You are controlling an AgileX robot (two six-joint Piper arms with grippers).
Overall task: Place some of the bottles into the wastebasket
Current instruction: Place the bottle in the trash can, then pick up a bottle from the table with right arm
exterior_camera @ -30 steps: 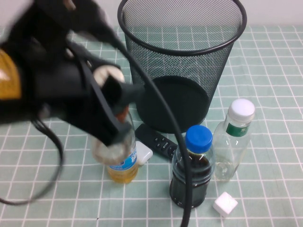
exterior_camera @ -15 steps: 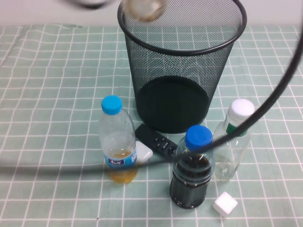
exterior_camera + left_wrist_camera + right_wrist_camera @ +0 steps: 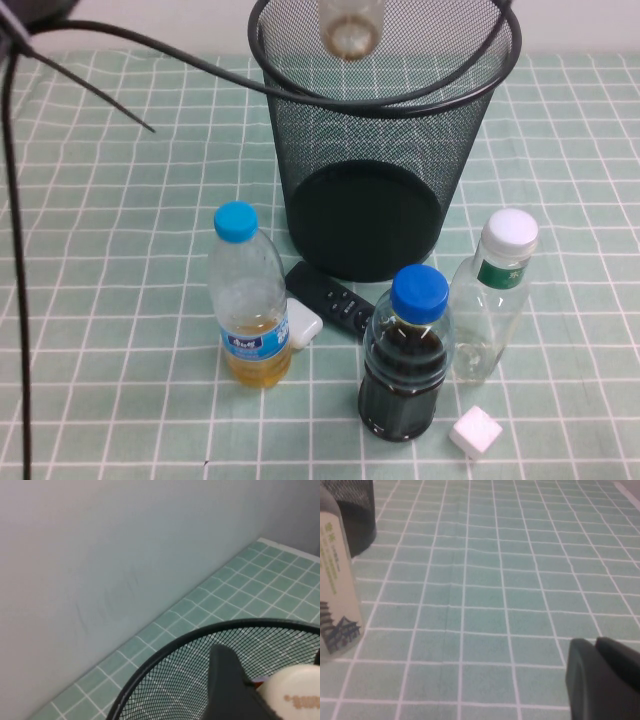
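Observation:
The small brownish bottle [image 3: 350, 36] hangs upright above the wastebasket's opening [image 3: 408, 55], so I will keep lowering it with my left gripper until its bottom end is inside, then release.
The black wire-mesh wastebasket [image 3: 380, 150] stands at the back middle of the table. The small brownish bottle [image 3: 349, 24] hangs over its mouth, with only its bottom end in the high view. In the left wrist view my left gripper [image 3: 272, 682] is shut on this bottle, whose cream cap [image 3: 295, 692] shows beside a black finger [image 3: 227, 685] above the basket rim [image 3: 165, 655]. The taller clear bottle with white cap and green label [image 3: 495, 300] stands at the front right. My right gripper [image 3: 600, 675] is shut and empty, low over the table, and is out of the high view.
A blue-capped bottle with yellow liquid [image 3: 248, 300] and a squat blue-capped bottle of dark liquid [image 3: 405, 370] stand in front. A black remote [image 3: 330, 300], a small white object [image 3: 303, 325] and a white cube [image 3: 474, 432] lie nearby. A black cable [image 3: 150, 45] crosses the basket.
My left arm lifted the small bottle from beside the yellow-liquid bottle up and back. It has now shifted right, over the basket mouth. The arm has left the high view.

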